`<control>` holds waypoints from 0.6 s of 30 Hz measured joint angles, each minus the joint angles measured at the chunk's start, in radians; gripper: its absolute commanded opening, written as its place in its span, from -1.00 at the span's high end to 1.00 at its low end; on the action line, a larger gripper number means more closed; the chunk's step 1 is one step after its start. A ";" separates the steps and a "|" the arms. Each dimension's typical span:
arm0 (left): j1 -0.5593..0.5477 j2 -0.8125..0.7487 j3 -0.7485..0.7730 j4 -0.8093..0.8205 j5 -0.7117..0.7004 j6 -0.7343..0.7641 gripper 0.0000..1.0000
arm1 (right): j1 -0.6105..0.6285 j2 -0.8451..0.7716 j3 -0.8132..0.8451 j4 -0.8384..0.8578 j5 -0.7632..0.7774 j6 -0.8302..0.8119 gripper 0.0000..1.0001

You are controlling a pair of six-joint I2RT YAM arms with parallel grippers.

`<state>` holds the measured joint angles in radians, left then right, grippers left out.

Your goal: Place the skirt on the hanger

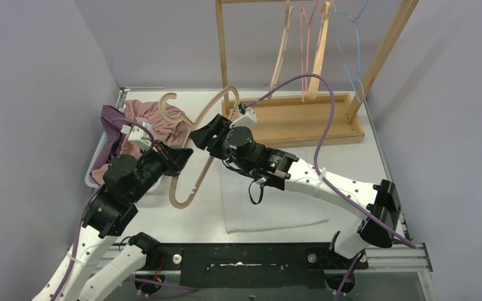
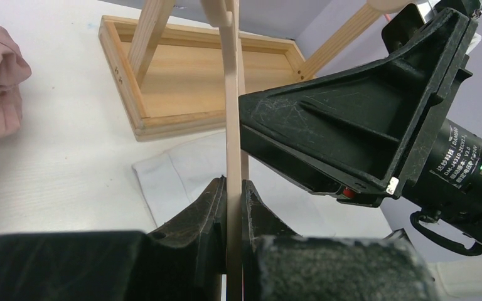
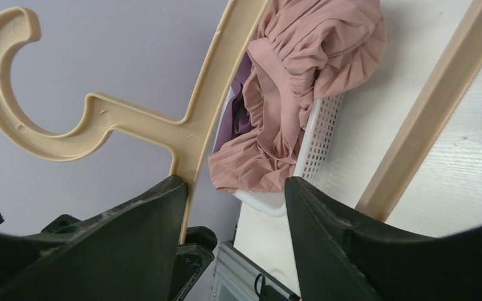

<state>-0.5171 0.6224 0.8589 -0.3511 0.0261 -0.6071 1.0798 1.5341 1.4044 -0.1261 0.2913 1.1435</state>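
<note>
The robot's left gripper has the hanger (image 1: 186, 142) by its arm, so the right gripper should grip the hanger near its neck while the left gripper moves to the hook (image 1: 162, 107).
A beige plastic hanger (image 1: 190, 185) is held up above the table, its hook (image 1: 169, 100) pointing to the far left. My left gripper (image 1: 179, 157) is shut on one arm of the hanger (image 2: 232, 113), which stands as a thin edge between the fingers. My right gripper (image 1: 198, 135) hovers open at the hanger's neck (image 3: 188, 135). The stem runs along the tip of its left finger (image 3: 157, 213), and nothing sits between the jaws. The pink skirt (image 1: 157, 116) lies crumpled in a white basket (image 3: 320, 132) at the far left.
A purple garment (image 1: 110, 122) shares the basket. A wooden rack (image 1: 301, 122) stands at the back with several hangers (image 1: 317, 56) hung on it. A white cloth (image 1: 270, 200) lies flat on the table under the right arm.
</note>
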 measured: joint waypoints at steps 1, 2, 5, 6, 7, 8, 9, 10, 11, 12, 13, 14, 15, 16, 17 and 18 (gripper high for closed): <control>0.000 0.000 0.000 0.000 -0.003 0.001 1.00 | 0.000 0.001 -0.005 0.018 -0.008 0.003 0.09; 0.001 -0.002 0.000 0.000 -0.003 0.002 1.00 | 0.000 0.001 -0.013 0.039 -0.017 0.003 0.20; 0.000 -0.007 0.000 -0.012 -0.005 0.006 1.00 | 0.000 -0.011 -0.069 0.150 -0.043 0.003 0.31; 0.000 -0.008 0.000 -0.021 -0.008 0.006 1.00 | 0.000 -0.016 -0.090 0.182 -0.048 0.003 0.25; -0.002 -0.008 0.000 -0.030 -0.010 0.006 1.00 | 0.000 -0.021 -0.110 0.209 -0.053 0.003 0.14; -0.003 -0.010 0.000 -0.037 -0.013 0.006 1.00 | 0.000 -0.024 -0.126 0.231 -0.056 0.002 -0.01; -0.005 -0.011 0.000 -0.041 -0.015 0.006 1.00 | 0.000 -0.025 -0.138 0.246 -0.057 0.002 -0.09; -0.005 -0.012 0.000 -0.042 -0.018 0.006 1.00 | 0.000 -0.025 -0.145 0.253 -0.059 0.003 -0.15; -0.005 -0.014 0.000 -0.042 -0.021 0.005 1.00 | 0.000 -0.025 -0.147 0.252 -0.061 0.002 -0.19; -0.005 -0.016 0.000 -0.040 -0.024 0.005 1.00 | 0.000 -0.025 -0.148 0.253 -0.063 0.000 -0.21; -0.005 -0.017 0.000 -0.040 -0.027 0.005 1.00 | -0.001 -0.025 -0.149 0.256 -0.062 -0.001 -0.24; -0.005 -0.018 0.000 -0.042 -0.027 0.004 1.00 | -0.001 -0.025 -0.153 0.273 -0.063 0.002 -0.24; -0.006 -0.017 0.000 -0.045 -0.024 0.004 1.00 | -0.001 -0.025 -0.159 0.296 -0.065 0.004 -0.20; -0.006 -0.015 0.000 -0.049 -0.019 0.003 1.00 | 0.000 -0.027 -0.169 0.320 -0.066 0.006 -0.10; -0.006 -0.013 0.000 -0.051 -0.014 0.001 1.00 | 0.000 -0.031 -0.182 0.344 -0.069 0.008 -0.04; -0.007 -0.012 0.000 -0.055 -0.014 0.000 1.00 | 0.000 -0.039 -0.201 0.371 -0.071 0.007 -0.03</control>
<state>-0.5243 0.6106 0.8589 -0.4061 0.0124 -0.6067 1.0798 1.4956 1.2034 0.2447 0.2207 1.1503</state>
